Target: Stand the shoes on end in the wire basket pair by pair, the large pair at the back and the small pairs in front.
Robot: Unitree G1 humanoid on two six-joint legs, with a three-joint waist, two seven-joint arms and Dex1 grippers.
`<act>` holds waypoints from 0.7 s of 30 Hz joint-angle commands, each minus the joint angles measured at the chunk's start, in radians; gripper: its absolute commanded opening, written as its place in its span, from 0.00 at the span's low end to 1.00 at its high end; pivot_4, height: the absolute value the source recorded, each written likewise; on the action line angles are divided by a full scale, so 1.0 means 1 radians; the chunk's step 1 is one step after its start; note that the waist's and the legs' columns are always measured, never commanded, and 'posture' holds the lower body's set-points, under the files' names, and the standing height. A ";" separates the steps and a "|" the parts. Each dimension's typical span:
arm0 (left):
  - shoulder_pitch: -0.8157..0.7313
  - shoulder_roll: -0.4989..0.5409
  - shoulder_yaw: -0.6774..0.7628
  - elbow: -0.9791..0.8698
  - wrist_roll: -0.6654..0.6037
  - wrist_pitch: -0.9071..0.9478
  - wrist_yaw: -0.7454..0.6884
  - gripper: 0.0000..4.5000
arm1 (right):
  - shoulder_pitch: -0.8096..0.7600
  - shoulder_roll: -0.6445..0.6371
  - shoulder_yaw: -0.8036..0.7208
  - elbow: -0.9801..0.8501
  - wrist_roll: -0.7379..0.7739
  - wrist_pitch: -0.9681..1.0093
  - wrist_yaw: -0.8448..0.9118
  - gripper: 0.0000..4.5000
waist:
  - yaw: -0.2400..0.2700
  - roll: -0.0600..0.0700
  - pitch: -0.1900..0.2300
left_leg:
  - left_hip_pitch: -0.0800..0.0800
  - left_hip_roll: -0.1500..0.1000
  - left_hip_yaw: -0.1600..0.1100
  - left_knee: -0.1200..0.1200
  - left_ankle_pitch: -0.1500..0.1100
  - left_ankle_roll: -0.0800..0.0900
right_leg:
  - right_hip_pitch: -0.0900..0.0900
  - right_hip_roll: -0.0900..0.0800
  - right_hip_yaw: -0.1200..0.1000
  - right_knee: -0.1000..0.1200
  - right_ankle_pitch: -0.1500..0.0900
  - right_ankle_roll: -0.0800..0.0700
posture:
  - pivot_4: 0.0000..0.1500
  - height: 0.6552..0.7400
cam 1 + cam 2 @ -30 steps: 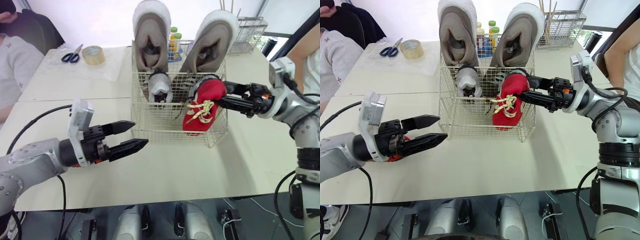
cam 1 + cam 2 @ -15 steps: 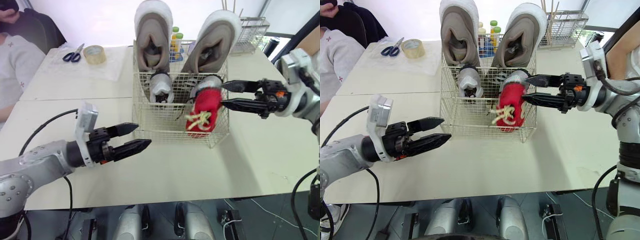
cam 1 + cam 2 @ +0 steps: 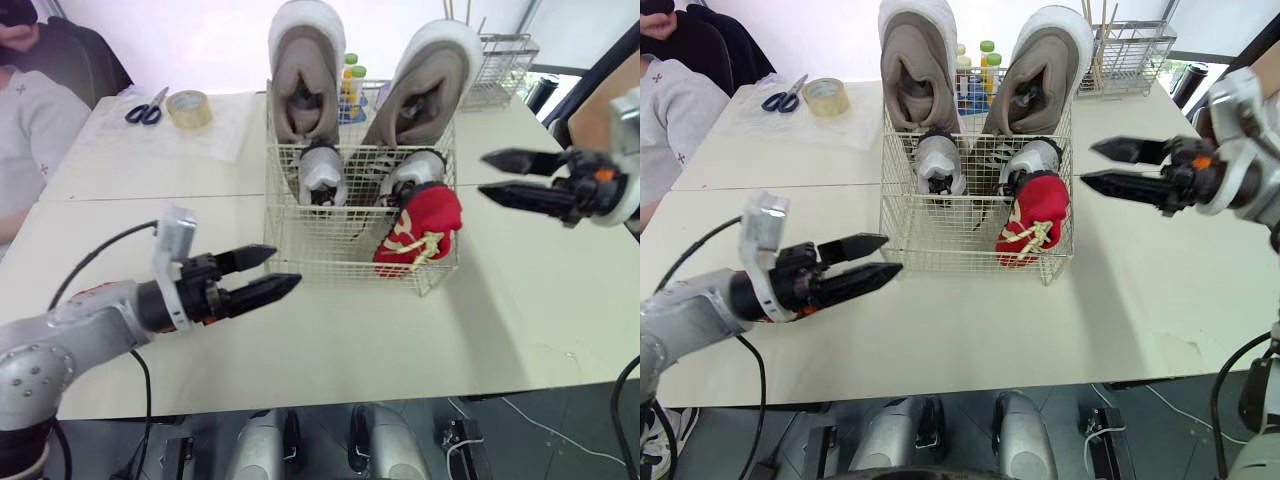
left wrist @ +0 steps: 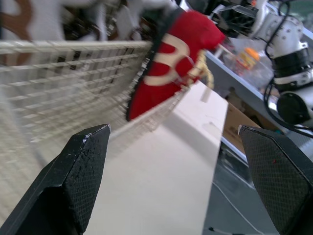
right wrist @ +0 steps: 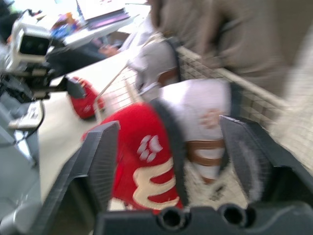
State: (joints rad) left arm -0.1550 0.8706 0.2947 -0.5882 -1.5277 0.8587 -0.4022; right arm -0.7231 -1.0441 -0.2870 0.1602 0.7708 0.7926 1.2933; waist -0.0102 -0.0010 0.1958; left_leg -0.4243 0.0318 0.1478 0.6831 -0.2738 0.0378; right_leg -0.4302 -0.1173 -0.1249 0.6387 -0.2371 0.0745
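Observation:
The red shoe's heel [image 3: 437, 208] stands up above the front rim of the basket, so I expect its red mate to go only partway down when I lower it toe first.
The wire basket [image 3: 320, 240] stands mid-table. Two large beige shoes [image 3: 303, 70] [image 3: 428, 80] stand on end at its back. In front of them stand two small grey shoes [image 3: 322, 172] [image 3: 415, 168]. A small red shoe [image 3: 420, 228] with cream laces leans in the front right compartment, its top over the rim. My right gripper [image 3: 482, 175] hangs open to the right of the basket, apart from the red shoe [image 5: 142, 161]. My left gripper [image 3: 285, 268] is open and holds nothing, low over the table at the basket's front left. Another red object [image 5: 85, 98] lies by my left arm.
Scissors [image 3: 146, 105] and a tape roll [image 3: 187, 108] lie at the back left. Bottles [image 3: 350, 80] stand behind the basket, with a second wire rack [image 3: 500, 65] at the back right. A person [image 3: 30, 110] sits at the far left, and another person's arm [image 3: 600, 100] is at the right.
My right gripper opened, let go of the red shoe and drew back to the right. The red shoe sank into the front right compartment and tipped over. My left gripper barely moved.

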 commanded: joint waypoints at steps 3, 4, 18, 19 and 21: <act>-0.061 0.053 0.092 0.055 -0.002 -0.023 0.045 0.99 | -0.156 -0.001 -0.065 0.046 0.019 -0.041 -0.033 0.98 | -0.001 0.000 0.000 | 0.000 0.000 0.000 0.000 0.000 0.000 | 0.000 0.000 0.000 0.000 0.000 0.000 | 1.00 1.00; -0.071 0.072 0.103 0.070 0.020 -0.018 0.056 0.99 | -0.193 0.020 -0.067 0.047 0.031 -0.037 -0.051 0.98 | -0.001 0.000 0.000 | 0.000 0.000 0.000 0.000 0.000 0.000 | 0.000 0.000 0.000 0.000 0.000 0.000 | 1.00 1.00; 0.041 0.215 0.620 0.344 0.010 0.196 0.236 0.99 | -0.493 0.394 0.240 -0.180 0.073 -0.068 0.057 0.98 | -0.011 0.000 0.000 | -0.003 0.001 0.003 -0.002 0.000 0.000 | -0.006 0.000 0.001 0.004 -0.001 0.001 | 1.00 1.00; 0.095 0.209 0.683 0.344 -0.003 0.226 0.240 0.99 | -0.486 0.403 0.259 -0.199 0.072 -0.088 0.096 0.98 | -0.012 0.000 0.000 | -0.003 0.001 0.005 -0.002 0.000 0.000 | -0.007 0.000 0.001 0.004 -0.001 0.002 | 1.00 1.00; 0.242 0.165 0.809 0.304 -0.046 0.279 0.275 0.99 | -0.468 0.408 0.294 -0.230 0.072 -0.116 0.182 0.98 | -0.010 0.000 0.001 | -0.003 0.000 0.006 -0.003 0.000 0.000 | -0.009 -0.001 0.002 0.005 -0.001 0.002 | 1.00 1.00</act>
State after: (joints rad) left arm 0.0178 1.0545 0.9670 -0.2452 -1.5226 1.0901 -0.1439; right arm -1.1837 -0.6348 0.0017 -0.0228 0.8434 0.7208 1.3993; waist -0.0205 -0.0015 0.1964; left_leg -0.4271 0.0321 0.1538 0.6805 -0.2741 0.0379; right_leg -0.4385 -0.1183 -0.1229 0.6437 -0.2384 0.0770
